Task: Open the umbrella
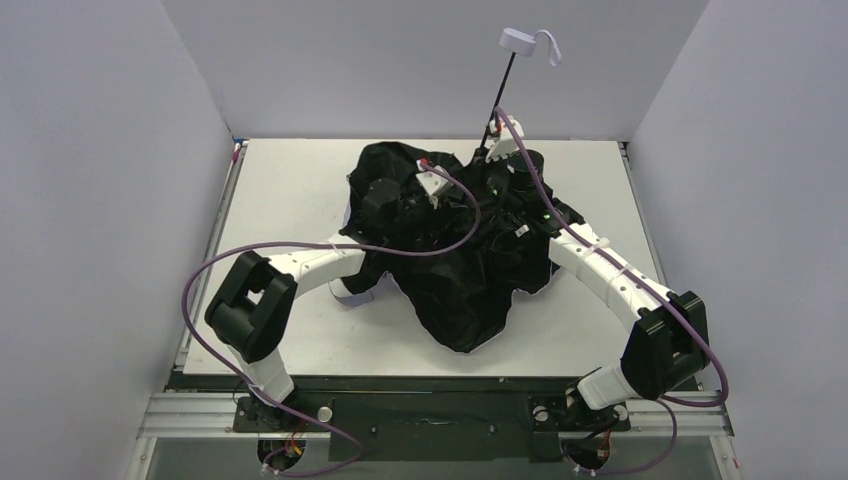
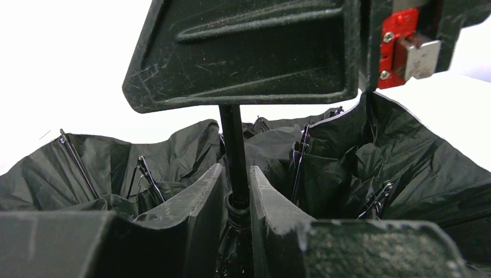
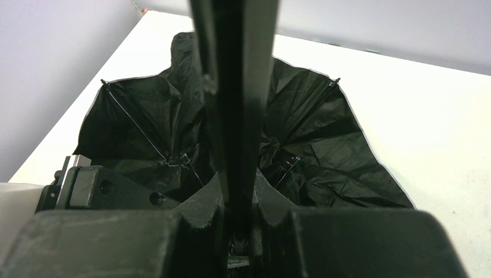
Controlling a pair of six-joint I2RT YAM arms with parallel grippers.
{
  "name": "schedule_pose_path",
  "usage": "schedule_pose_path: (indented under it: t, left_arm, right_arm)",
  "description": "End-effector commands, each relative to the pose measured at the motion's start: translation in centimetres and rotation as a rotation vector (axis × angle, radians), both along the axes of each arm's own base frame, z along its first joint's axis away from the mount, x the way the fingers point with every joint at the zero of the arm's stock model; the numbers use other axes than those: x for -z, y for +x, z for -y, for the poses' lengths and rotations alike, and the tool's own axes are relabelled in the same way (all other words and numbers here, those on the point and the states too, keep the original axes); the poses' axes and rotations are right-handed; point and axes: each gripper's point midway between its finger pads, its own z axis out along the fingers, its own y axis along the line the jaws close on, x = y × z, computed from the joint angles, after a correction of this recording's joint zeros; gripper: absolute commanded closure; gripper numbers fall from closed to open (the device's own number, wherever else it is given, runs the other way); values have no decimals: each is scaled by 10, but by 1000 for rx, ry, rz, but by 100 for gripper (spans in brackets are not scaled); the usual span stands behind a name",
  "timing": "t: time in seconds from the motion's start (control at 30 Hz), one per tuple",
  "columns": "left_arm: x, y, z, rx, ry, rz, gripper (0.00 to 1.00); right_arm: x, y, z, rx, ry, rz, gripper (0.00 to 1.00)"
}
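My right gripper is crowding the umbrella's stem just above my left gripper, so it should open, back off and grab the stem nearer the lavender knob handle.
The umbrella lies partly spread on the table, black underside up, folds slack. Its thin black shaft rises to the back right and ends in the lavender knob handle with its loop. My left gripper is over the canopy's middle. In the left wrist view it is shut round the shaft just above the runner collar. My right gripper holds the shaft higher up. In the right wrist view it is shut on the shaft. Ribs show among the folds.
White walls close in the table at the left, back and right. Purple cables loop from both arms over the canopy. A pale lavender canopy edge peeks out under my left forearm. My right gripper's body fills the top of the left wrist view.
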Motion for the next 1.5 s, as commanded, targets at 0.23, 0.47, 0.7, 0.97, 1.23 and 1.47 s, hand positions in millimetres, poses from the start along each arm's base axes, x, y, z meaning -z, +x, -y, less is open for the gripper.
schedule_pose_path:
  t: [0.23, 0.47, 0.7, 0.97, 1.23, 1.47]
  left_arm:
    - [212, -49, -99, -186, 552, -518, 80]
    - [232, -63, -94, -160, 538, -561, 80]
    - [245, -53, -69, -134, 490, -508, 85]
    - [269, -69, -68, -159, 561, -504, 86]
    - [288, -69, -82, -172, 613, -460, 86]
    - [292, -68, -78, -152, 636, -435, 85]
  right_arm:
    - [-227, -43, 25, -3, 294, 594, 100]
    - [-214, -39, 25, -5, 230, 593, 100]
    - [-174, -27, 29, 9, 142, 545, 100]
    - [-154, -29, 36, 17, 91, 514, 100]
    - [-161, -26, 41, 26, 105, 511, 87]
    - [-173, -18, 41, 21, 118, 526, 98]
